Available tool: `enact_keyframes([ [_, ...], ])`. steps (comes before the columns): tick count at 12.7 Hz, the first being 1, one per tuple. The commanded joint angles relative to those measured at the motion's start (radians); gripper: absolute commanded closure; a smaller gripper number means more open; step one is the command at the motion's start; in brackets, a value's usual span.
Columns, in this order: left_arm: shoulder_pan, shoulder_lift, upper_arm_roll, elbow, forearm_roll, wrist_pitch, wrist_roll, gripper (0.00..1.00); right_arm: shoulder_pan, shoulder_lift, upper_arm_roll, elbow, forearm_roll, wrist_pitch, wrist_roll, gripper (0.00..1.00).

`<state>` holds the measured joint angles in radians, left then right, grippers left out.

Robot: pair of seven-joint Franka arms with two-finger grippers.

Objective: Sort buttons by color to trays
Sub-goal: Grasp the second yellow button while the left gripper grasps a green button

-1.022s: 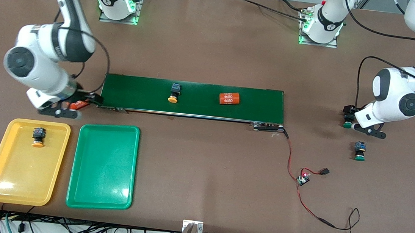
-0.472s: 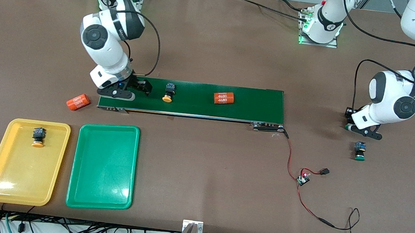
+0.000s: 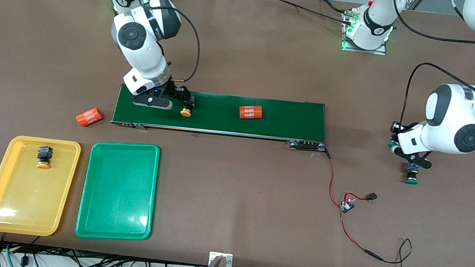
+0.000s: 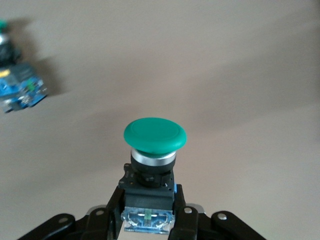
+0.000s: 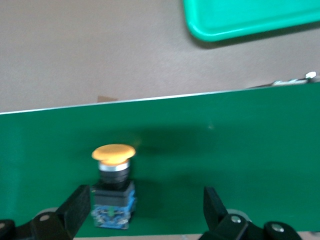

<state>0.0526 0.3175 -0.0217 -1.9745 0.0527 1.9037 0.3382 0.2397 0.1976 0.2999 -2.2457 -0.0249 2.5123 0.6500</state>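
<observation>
The green tray [image 3: 118, 191] is too far away for my left gripper to reach. My left gripper should put its green button down on the conveyor belt [image 3: 294, 120], toward my right gripper.
My right gripper [image 3: 183, 101] is low over the conveyor belt [image 3: 291, 117], open, with an orange-capped button [image 3: 185, 112] between its fingers. In the right wrist view that button [image 5: 114, 185] stands close to one finger [image 5: 75, 206] of the gripper [image 5: 145, 206]. My left gripper [image 3: 395, 136] is shut on a green-capped button [image 4: 154, 145] above the bare table. A second green button [image 3: 411, 174] stands on the table just below it. Another orange button [image 3: 44, 157] lies in the yellow tray [image 3: 17, 199]. The green tray [image 3: 117, 200] beside it holds nothing.
An orange cylinder marked 4680 [image 3: 251, 112] lies on the belt's middle. Another one [image 3: 89, 116] lies on the table off the belt's end at the right arm's side. A small circuit board with red wires [image 3: 347, 205] lies nearer the front camera than the belt.
My right gripper swung from beside the loose cylinder onto the belt and around the orange button. The belt carried button and cylinder toward the right arm's end. My left gripper closed on its green button and lifted it.
</observation>
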Motion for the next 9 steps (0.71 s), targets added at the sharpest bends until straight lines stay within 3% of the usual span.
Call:
enact_keyframes([
  [1, 0.0, 0.008, -0.116, 0.057, -0.071, -0.074, -0.127, 0.82, 0.013, 0.011, -0.001, -0.011, -0.015, 0.028, 0.034, 0.0],
  [5, -0.019, 0.044, -0.331, 0.052, -0.255, 0.022, -0.437, 0.82, 0.02, 0.069, -0.001, -0.012, -0.079, 0.064, 0.034, 0.0],
  [8, -0.046, 0.083, -0.444, 0.043, -0.254, 0.139, -0.641, 0.82, 0.01, 0.092, -0.002, -0.011, -0.124, 0.085, 0.027, 0.21],
  [9, -0.063, 0.107, -0.457, 0.042, -0.254, 0.181, -0.677, 0.81, 0.006, 0.094, -0.002, -0.012, -0.135, 0.085, 0.027, 0.36],
])
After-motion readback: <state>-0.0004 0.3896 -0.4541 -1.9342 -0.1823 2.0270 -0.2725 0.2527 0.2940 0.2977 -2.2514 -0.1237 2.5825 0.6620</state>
